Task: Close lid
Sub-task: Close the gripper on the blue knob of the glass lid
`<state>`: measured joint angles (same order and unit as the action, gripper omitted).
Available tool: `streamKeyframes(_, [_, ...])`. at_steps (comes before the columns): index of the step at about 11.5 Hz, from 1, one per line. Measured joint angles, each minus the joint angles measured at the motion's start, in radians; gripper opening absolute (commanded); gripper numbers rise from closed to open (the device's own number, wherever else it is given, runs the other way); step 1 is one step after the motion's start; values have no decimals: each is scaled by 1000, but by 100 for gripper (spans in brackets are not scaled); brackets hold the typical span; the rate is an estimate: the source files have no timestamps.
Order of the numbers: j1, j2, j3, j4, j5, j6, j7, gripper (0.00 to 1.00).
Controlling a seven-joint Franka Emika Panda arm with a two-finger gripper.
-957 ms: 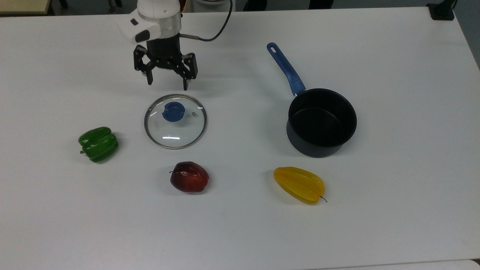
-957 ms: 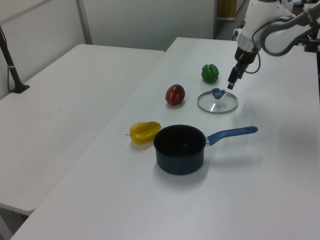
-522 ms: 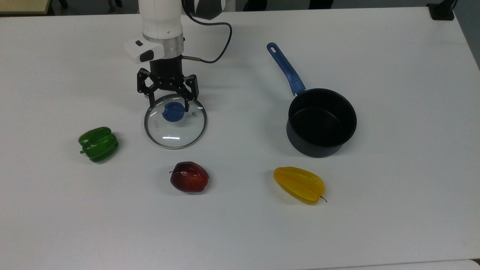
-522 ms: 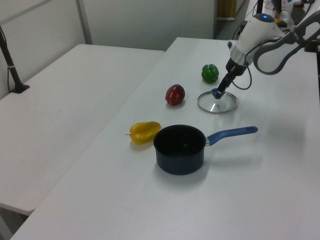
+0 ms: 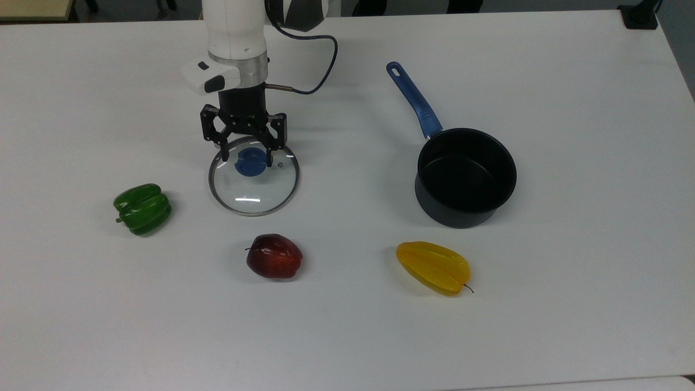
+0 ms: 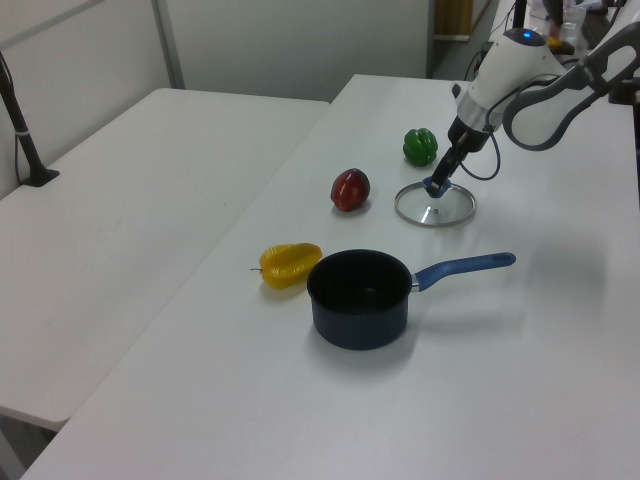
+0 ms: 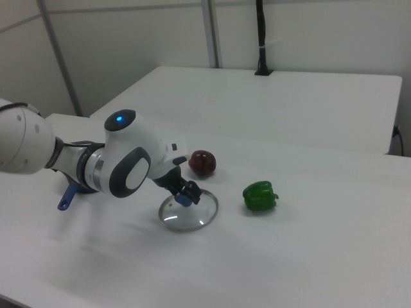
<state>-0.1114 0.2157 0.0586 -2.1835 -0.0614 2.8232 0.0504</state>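
Note:
The lid's metal rim seems (image 6: pixel 436 207) to match the pot's round opening (image 6: pixel 360 284), so I expect the lid to sit flush on the pot when I let it down.
The lid (image 5: pixel 254 191), clear glass with a metal rim and a blue knob (image 5: pixel 250 164), lies flat on the white table. It shows again in the left view (image 6: pixel 442 211) and the right view (image 7: pixel 187 218). My gripper (image 5: pixel 247 159) is down over it, open, with one finger on each side of the knob; I see it too in the left view (image 6: pixel 436 185) and the right view (image 7: pixel 186 192). The dark pot (image 5: pixel 466 176) with its blue handle (image 5: pixel 415 100) stands open and empty far to the top view's right of the lid, also seen in the left view (image 6: pixel 360 298).
A green pepper (image 5: pixel 143 208) lies to the top view's left of the lid. A red apple (image 5: pixel 274 256) sits below it and a yellow starfruit (image 5: pixel 433 267) below the pot. A cable (image 5: pixel 312 65) trails from the wrist. Another white table (image 6: pixel 130 200) adjoins.
The gripper came down from behind the lid onto it and now straddles the knob, a little lower than half a second ago. Lid, pot and fruit have not moved.

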Motion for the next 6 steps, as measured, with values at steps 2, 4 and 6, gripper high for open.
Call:
streamKeyframes(2, [0,0,1,8,0,0,0,72])
streamKeyframes(4, [0,3,2,9,0,0,0,72])
streamKeyframes(6, [0,6,2,9,0,0,0,72])
